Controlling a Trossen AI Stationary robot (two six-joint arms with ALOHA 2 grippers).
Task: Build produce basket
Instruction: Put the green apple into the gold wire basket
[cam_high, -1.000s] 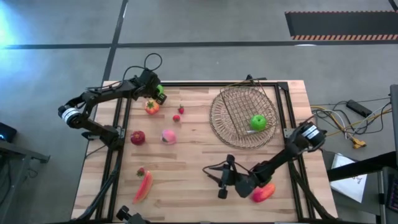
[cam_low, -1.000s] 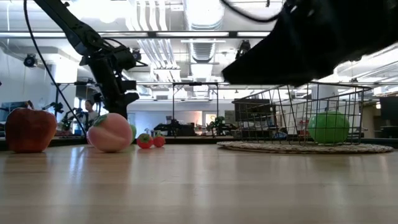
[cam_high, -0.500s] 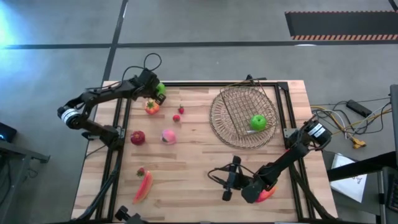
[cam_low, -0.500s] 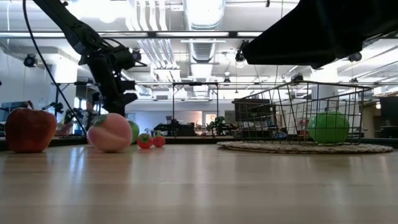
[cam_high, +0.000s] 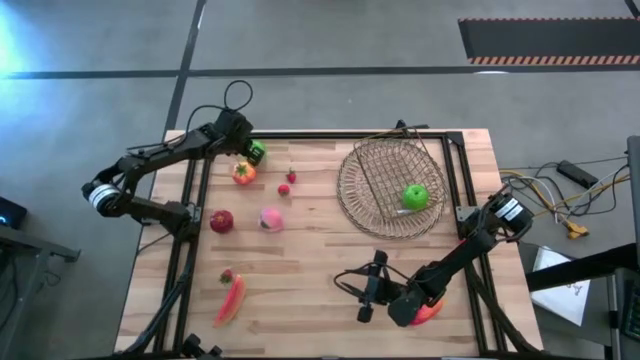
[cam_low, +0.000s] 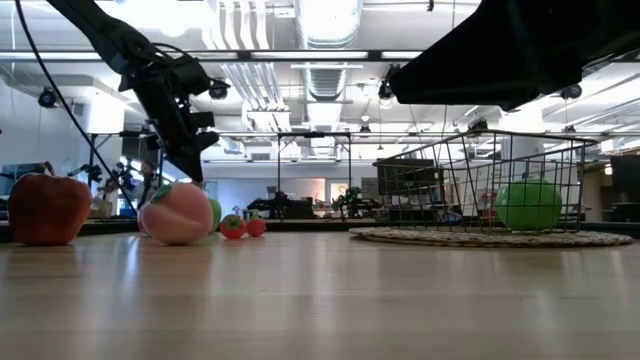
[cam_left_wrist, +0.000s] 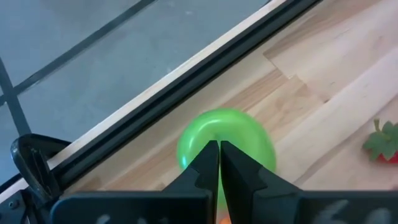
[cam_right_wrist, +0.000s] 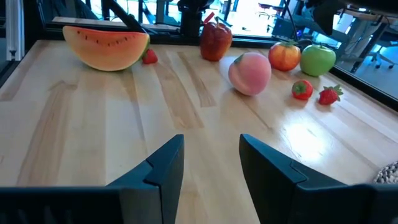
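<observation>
The left gripper's fingers are closed over the top of the green apple (cam_left_wrist: 225, 127) by the far rail, so the robot should open them wide and straddle the apple's sides (cam_left_wrist: 260, 149).
My left gripper (cam_high: 243, 150) is shut at the table's far left. Its fingertips (cam_left_wrist: 219, 152) stand over a green apple (cam_left_wrist: 227, 140) that rests on the wood beside the table's far rail. An orange-red tomato (cam_high: 243, 172), two strawberries (cam_high: 288, 182), a dark red fruit (cam_high: 221, 220) and a pink peach (cam_high: 270, 218) lie nearby. A long orange-red piece (cam_high: 230, 298) lies near the front left. The wire basket on a round tan mat (cam_high: 360, 195) at the far right holds another green apple (cam_high: 414, 196). My right gripper (cam_high: 366, 290) is open and empty (cam_right_wrist: 211, 162) near the front edge. My left gripper's shut fingertips point down at the top of the green apple (cam_left_wrist: 211, 134), coming from the table's left side. Whether they touch it I cannot tell. The apple sits on the table.
A rectangular wire basket (cam_low: 480, 185) stands on the round mat. A red piece (cam_high: 432, 310) lies under my right arm at the front right. Black rails run along the table's edges (cam_high: 330, 134). Bare wood lies in the middle (cam_high: 320, 250).
My left gripper has drawn back a little toward the table's left edge, risen slightly and tipped. It stays shut. My right gripper moved toward the table's right and near edges, then held still, and its arm now covers more of the red piece.
</observation>
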